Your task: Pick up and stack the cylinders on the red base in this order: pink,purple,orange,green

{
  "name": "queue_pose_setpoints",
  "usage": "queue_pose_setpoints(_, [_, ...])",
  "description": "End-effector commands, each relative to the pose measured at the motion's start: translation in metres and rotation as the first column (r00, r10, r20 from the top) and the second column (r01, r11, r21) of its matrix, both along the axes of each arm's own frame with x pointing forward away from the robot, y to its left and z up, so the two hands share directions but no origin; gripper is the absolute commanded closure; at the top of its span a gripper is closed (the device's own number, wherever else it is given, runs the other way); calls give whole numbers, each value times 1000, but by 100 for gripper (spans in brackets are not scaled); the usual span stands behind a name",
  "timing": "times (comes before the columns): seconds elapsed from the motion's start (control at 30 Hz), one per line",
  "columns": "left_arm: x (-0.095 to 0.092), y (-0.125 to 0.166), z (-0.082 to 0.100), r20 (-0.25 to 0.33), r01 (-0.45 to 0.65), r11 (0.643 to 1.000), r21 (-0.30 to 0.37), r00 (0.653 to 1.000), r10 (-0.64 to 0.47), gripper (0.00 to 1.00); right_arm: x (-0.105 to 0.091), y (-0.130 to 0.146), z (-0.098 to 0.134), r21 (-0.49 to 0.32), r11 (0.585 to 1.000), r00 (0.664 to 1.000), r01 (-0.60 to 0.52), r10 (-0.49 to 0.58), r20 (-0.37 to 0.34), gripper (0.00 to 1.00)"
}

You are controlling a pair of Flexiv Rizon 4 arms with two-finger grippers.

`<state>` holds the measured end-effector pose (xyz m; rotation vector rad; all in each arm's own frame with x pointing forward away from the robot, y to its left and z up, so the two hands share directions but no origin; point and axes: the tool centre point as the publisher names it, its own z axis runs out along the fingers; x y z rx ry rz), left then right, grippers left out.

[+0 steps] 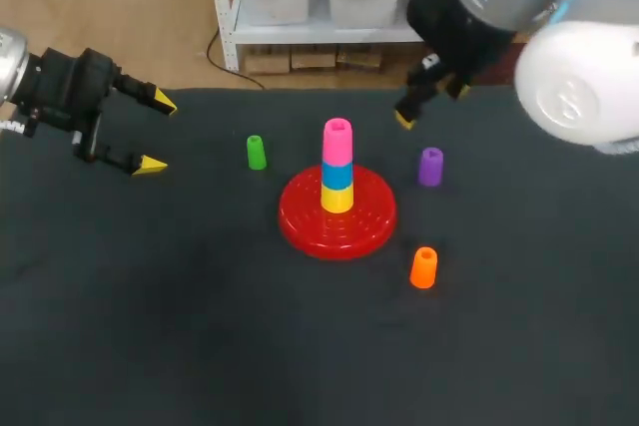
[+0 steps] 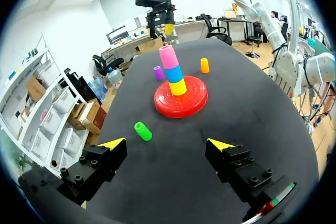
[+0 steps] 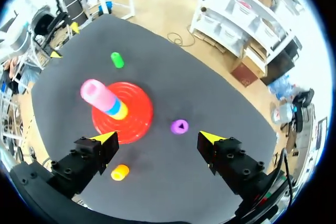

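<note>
Only a short part of the blue cylinder [image 1: 337, 177] is showing, so the purple cylinder [image 1: 430, 167] will slide partway over the pink one when the robot lowers it.
The red base [image 1: 300, 221] stands mid-table with a yellow, a blue and a pink cylinder [image 1: 337, 140] stacked on its peg, pink on top. The green cylinder [image 1: 257, 152] stands left of the base, the purple one [image 1: 430, 167] right of it, and the orange one [image 1: 423, 267] at the front right. My left gripper [image 1: 158, 133] is open at the far left, apart from everything; the green cylinder [image 2: 143, 131] lies just ahead of it. My right gripper [image 1: 431, 105] hovers open and empty behind the purple cylinder [image 3: 179, 126], which shows between and below its fingertips [image 3: 210, 138].
The dark table [image 1: 200, 326] carries only these things. The right arm's large white joint [image 1: 579, 87] overhangs the back right corner. In the left wrist view my right gripper [image 2: 163, 24] hangs beyond the stack [image 2: 173, 72].
</note>
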<state>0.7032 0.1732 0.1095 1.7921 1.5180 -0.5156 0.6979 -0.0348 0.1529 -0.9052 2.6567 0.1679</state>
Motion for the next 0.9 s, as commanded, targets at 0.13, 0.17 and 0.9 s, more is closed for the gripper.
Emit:
queue_pose_setpoints(0.13, [-2,1,-1,6,-1,1000,-3,1000,1,0,35,-24,-32,-1,995,995,105,-105,-4,0])
queue_pose_setpoints(0.17, [-2,1,-1,6,-1,1000,-3,1000,1,0,41,-27,-36,11,992,992,126,-126,-14,0])
queue_pose_setpoints(0.9, [-2,1,-1,6,-1,1000,-3,1000,1,0,62,-44,-100,-79,965,954,251,-261,-150,0])
